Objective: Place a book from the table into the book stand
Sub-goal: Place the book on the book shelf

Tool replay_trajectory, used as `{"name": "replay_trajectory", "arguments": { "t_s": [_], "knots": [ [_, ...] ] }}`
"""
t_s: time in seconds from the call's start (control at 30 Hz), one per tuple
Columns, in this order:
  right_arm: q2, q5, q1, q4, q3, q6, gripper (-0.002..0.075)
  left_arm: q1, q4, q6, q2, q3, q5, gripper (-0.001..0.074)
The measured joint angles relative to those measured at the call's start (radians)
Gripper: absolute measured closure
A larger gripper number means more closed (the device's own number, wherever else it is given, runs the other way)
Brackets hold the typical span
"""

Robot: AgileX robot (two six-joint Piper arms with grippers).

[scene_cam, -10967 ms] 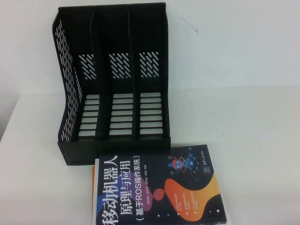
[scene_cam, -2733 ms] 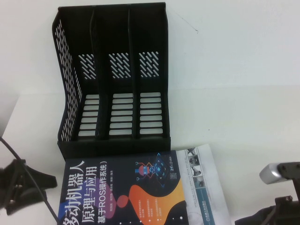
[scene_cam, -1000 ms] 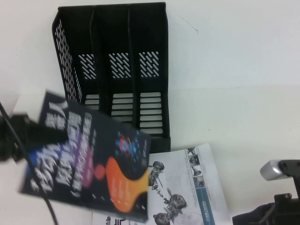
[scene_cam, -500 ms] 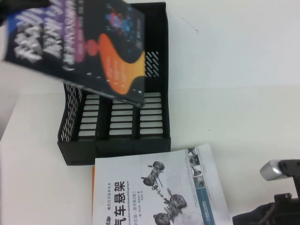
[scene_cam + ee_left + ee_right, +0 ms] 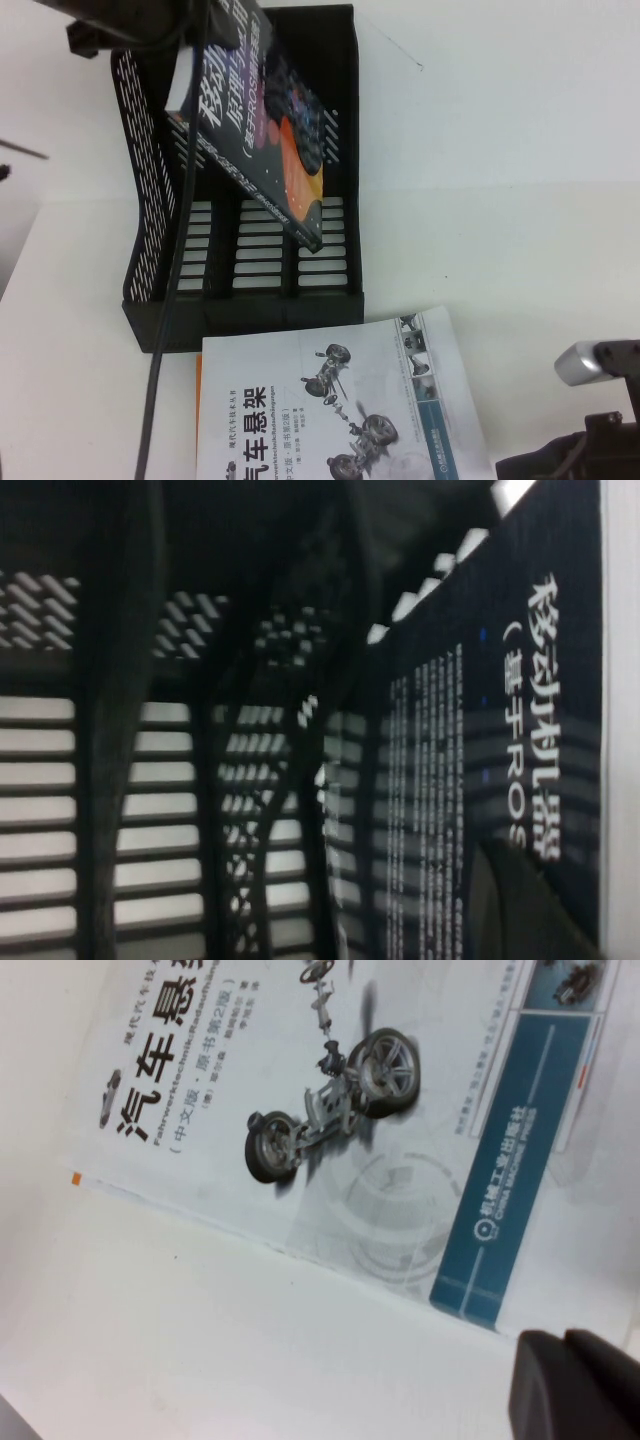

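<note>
I should keep swinging the book upright with my left gripper until it stands inside, because the dark navy book's lower corner (image 5: 313,243) hangs over the stand's empty end compartment (image 5: 323,270).
My left gripper (image 5: 195,25) is at the top left, shut on the dark navy book (image 5: 265,120), and holds it in the air, tilted, over the black book stand (image 5: 150,200). The book's lower corner hangs over the stand's middle and right compartments, near the slotted base. In the left wrist view the book's cover (image 5: 480,730) fills one side, with a dark finger (image 5: 530,910) pressed on it and the stand's slots (image 5: 150,780) behind. My right gripper (image 5: 560,460) is shut and empty at the table's front right; its closed tips (image 5: 575,1385) hover just off the white book's corner.
The white car-suspension book (image 5: 330,400) lies flat on the white table (image 5: 520,250) in front of the stand, and also shows in the right wrist view (image 5: 330,1110). The left arm's cable (image 5: 170,300) hangs down across the stand's left compartment.
The left gripper lifted the navy book off the white book, carried it up over the stand and turned it more on edge, lower corner now down among the compartments. The right arm moved in to the table's front right and a little lower.
</note>
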Motion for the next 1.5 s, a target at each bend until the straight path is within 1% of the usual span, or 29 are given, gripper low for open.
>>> {"name": "replay_trajectory", "arguments": {
  "t_s": [0.2, 0.53, 0.67, 0.93, 1.17, 1.2, 1.27, 1.37, 1.4, 1.43, 1.5],
  "knots": [
    [0.0, 0.0, 0.0, 0.0, 0.0, -0.005, 0.0726, -0.002, -0.007, -0.035, 0.072, -0.008, -0.029, 0.0617],
    [0.0, -0.002, 0.0, 0.01, 0.0, -0.026, 0.0726, -0.002, -0.045, -0.035, 0.142, -0.013, -0.088, 0.0617],
    [0.0, -0.017, 0.0, 0.016, 0.0, -0.03, 0.0726, -0.018, -0.043, -0.026, 0.179, -0.015, -0.119, 0.0617],
    [0.005, -0.048, 0.0, 0.043, 0.0, -0.047, 0.0726, -0.08, 0.068, -0.015, 0.24, -0.016, -0.15, 0.0617],
    [0.045, -0.048, 0.0, 0.061, 0.0, -0.063, 0.0726, -0.083, 0.11, -0.006, 0.252, -0.016, -0.156, 0.061],
    [0.049, -0.048, 0.0, 0.068, 0.0, -0.068, 0.0726, -0.083, 0.11, -0.003, 0.252, -0.016, -0.163, 0.0591],
    [0.058, -0.048, 0.0, 0.075, 0.0, -0.073, 0.0726, -0.083, 0.109, -0.002, 0.25, -0.019, -0.194, 0.0525],
    [0.063, -0.048, 0.0, 0.086, 0.0, -0.082, 0.0726, -0.083, 0.102, 0.021, 0.242, -0.021, -0.234, 0.0376],
    [0.063, -0.048, 0.0, 0.09, 0.0, -0.086, 0.0726, -0.083, 0.098, 0.029, 0.24, -0.022, -0.244, 0.0338],
    [0.063, -0.048, 0.0, 0.094, 0.0, -0.088, 0.0726, -0.083, 0.094, 0.042, 0.24, -0.022, -0.252, 0.0314],
    [0.063, -0.048, 0.0, 0.099, 0.0, -0.093, 0.0726, -0.083, 0.089, 0.057, 0.24, -0.022, -0.26, 0.0296]
  ]
}}
